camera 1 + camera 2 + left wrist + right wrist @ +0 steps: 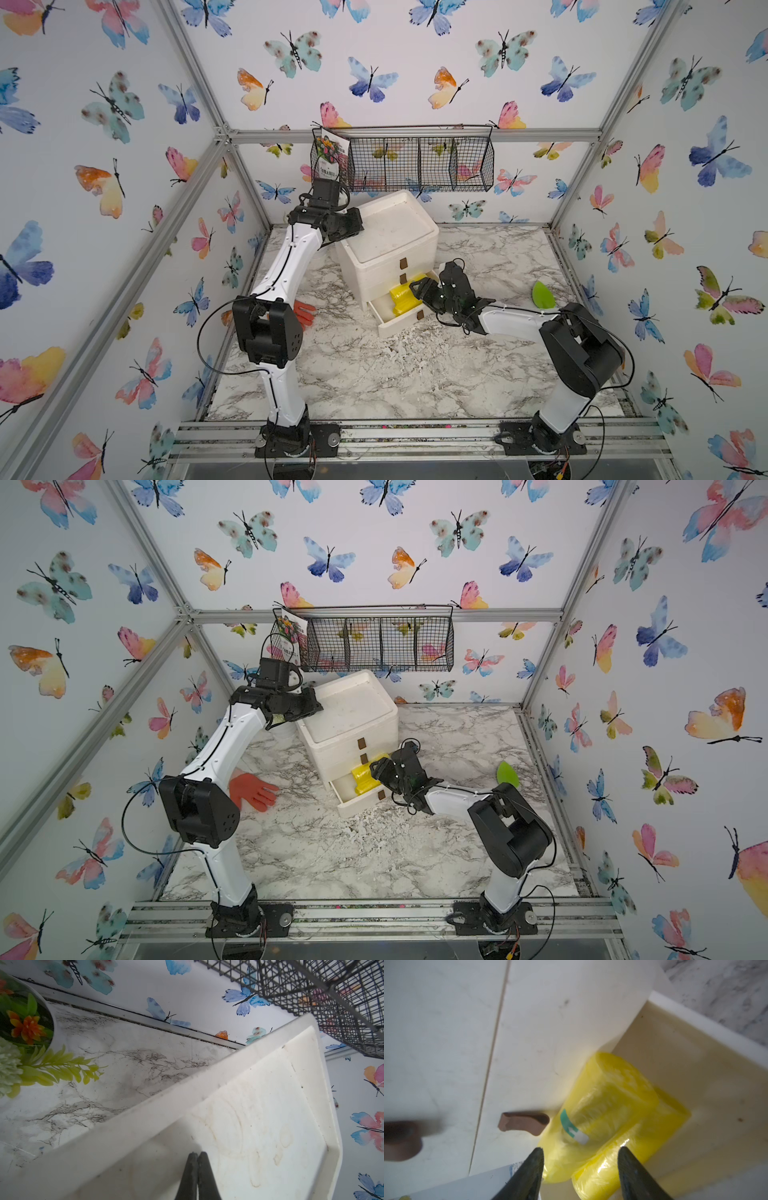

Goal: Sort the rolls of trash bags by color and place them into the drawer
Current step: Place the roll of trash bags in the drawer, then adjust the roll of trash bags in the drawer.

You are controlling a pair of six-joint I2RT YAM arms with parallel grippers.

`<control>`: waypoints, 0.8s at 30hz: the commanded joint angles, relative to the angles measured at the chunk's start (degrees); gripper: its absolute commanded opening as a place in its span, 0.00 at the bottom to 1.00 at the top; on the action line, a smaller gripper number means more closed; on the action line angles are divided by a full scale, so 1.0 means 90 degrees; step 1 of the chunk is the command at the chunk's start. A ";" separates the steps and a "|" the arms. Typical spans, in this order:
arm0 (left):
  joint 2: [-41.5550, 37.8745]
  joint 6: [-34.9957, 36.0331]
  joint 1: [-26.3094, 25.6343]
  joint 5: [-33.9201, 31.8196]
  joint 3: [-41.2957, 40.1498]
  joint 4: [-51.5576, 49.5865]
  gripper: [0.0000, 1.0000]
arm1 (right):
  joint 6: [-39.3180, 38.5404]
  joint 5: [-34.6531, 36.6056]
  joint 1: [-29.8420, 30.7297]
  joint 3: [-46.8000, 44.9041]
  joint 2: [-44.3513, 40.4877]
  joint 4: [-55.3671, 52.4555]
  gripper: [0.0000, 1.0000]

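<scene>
My right gripper is at the yellow roll with the sticker, which leans up against the cabinet front, so I should lay that roll flat beside the other in the bottom drawer.
Two yellow rolls of trash bags lie side by side in the pulled-out bottom drawer of a white cabinet. In the right wrist view one roll with a green-and-white sticker leans against the cabinet front, and the second lies beside it. My right gripper hangs open just above them, its fingers spread and gripping nothing. My left gripper is shut and empty over the cabinet's top tray. No other rolls are in view.
An orange glove lies left of the cabinet, and a green trowel at the right. A black wire basket with a seed packet hangs on the back wall. A pot of artificial flowers stands behind the cabinet's left side.
</scene>
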 commanded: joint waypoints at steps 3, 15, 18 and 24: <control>0.0595 0.0069 0.0077 -0.0249 -0.0541 -0.1383 0.00 | -0.0528 0.0379 0.0005 -0.0105 -0.0622 -0.0674 0.61; 0.0557 0.0027 0.0073 -0.0251 -0.0462 -0.1470 0.00 | -0.0729 0.0119 -0.0179 0.0790 -0.0050 -0.0347 0.60; 0.0559 0.0003 0.0081 -0.0208 -0.0510 -0.1468 0.00 | -0.0589 -0.0159 -0.0231 0.0882 0.0404 -0.0112 0.60; 0.0555 0.0015 0.0072 -0.0279 -0.0507 -0.1467 0.00 | 0.0043 -0.0641 -0.0248 0.0171 0.0680 0.0524 0.59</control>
